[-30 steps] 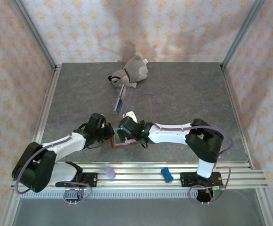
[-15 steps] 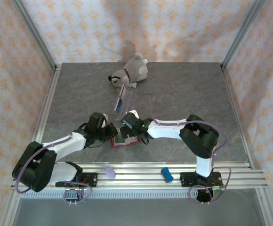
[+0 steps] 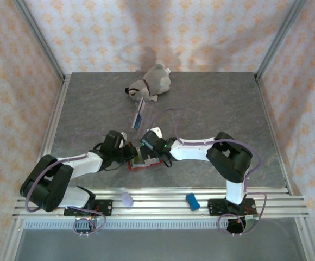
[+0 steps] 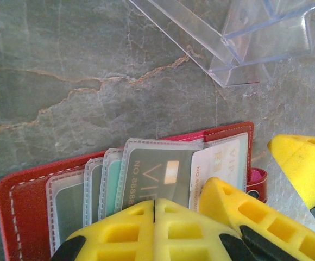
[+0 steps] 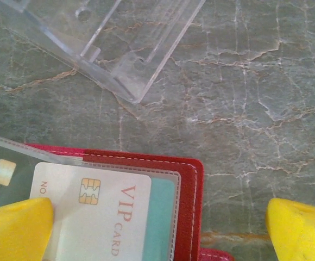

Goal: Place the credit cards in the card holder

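Note:
I should push the white card's inner edge point(image 5: 36, 185) deeper with my right gripper, as the card sits too shallow, leaving a teal part at the pocket's stitched edge point(image 5: 162, 212).
The red card holder point(image 3: 146, 165) lies open on the table between both arms. In the left wrist view its pockets point(image 4: 65, 198) hold a grey-green VIP credit card point(image 4: 157, 171), a teal one point(image 4: 112, 185) and a white one point(image 4: 218, 163). My left gripper point(image 4: 154, 205) is shut, its yellow tips together over the grey-green card's near edge. In the right wrist view the white VIP card point(image 5: 100, 212) lies in a pocket over a teal card point(image 5: 161, 217). My right gripper point(image 5: 157, 234) is open, straddling that end of the holder point(image 5: 193, 190) with nothing gripped.
A clear plastic case point(image 5: 111, 38) lies just beyond the holder, and also shows in the left wrist view point(image 4: 244, 38). A grey plush toy point(image 3: 150, 84) sits at the back. A lavender piece point(image 3: 126, 199) and a blue piece point(image 3: 192, 201) rest on the front rail.
The right gripper has shifted a little toward the far side over the holder. The left arm has edged right, closer to the holder. Both grippers keep their state.

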Controlling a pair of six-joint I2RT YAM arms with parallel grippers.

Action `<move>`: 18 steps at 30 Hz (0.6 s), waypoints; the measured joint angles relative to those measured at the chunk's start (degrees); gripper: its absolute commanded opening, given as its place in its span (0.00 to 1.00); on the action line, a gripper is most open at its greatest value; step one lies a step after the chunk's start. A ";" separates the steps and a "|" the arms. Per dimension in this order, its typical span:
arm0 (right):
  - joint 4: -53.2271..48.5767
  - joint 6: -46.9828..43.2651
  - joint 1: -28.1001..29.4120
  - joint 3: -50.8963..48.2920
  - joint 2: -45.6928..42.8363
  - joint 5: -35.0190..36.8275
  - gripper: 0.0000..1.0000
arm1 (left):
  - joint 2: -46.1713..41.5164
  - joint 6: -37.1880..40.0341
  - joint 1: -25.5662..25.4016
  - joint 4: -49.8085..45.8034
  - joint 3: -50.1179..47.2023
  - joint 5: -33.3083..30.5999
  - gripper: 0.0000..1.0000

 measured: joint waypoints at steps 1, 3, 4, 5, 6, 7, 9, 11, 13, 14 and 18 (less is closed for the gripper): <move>-0.02 0.35 0.00 -0.13 -0.13 0.28 0.99 | -0.20 -0.07 0.00 0.11 -0.15 -0.04 0.00; -0.17 0.57 0.00 -0.52 -0.57 0.90 0.99 | -0.96 -0.24 0.00 0.26 -0.74 -0.37 0.00; -0.26 0.72 0.00 -0.74 -0.79 1.29 0.99 | -1.36 -0.31 0.00 0.22 -1.03 -0.52 0.00; -0.39 0.83 0.00 -0.92 -1.01 1.62 0.99 | -1.64 -0.31 0.00 -0.04 -1.09 -0.70 0.00; -0.57 0.92 0.00 -1.07 -1.22 1.92 0.99 | -1.86 -0.31 0.00 -0.37 -1.09 -0.92 0.00; -0.83 0.96 0.00 -1.18 -1.44 2.27 0.99 | -2.03 -0.31 0.00 -0.72 -1.09 -1.07 0.00; -1.16 0.79 -0.02 -1.20 -1.84 2.32 0.99 | -2.45 -0.31 0.00 -1.20 -1.11 -1.33 0.00; -1.14 0.31 -0.02 -1.20 -2.19 1.51 0.99 | -2.54 -0.31 0.00 -1.38 -1.14 -1.49 0.00; -1.09 -0.31 -0.02 -1.22 -2.75 0.09 0.99 | -2.54 -0.31 0.00 -1.51 -1.14 -1.51 0.00; -1.09 -0.52 -0.07 -1.20 -3.04 -0.66 0.99 | -2.54 -0.33 0.00 -1.51 -1.14 -1.51 0.00; -1.07 -1.84 -0.11 -1.20 -3.91 -4.48 0.99 | -2.93 -0.42 0.00 -1.36 -1.55 -1.55 0.00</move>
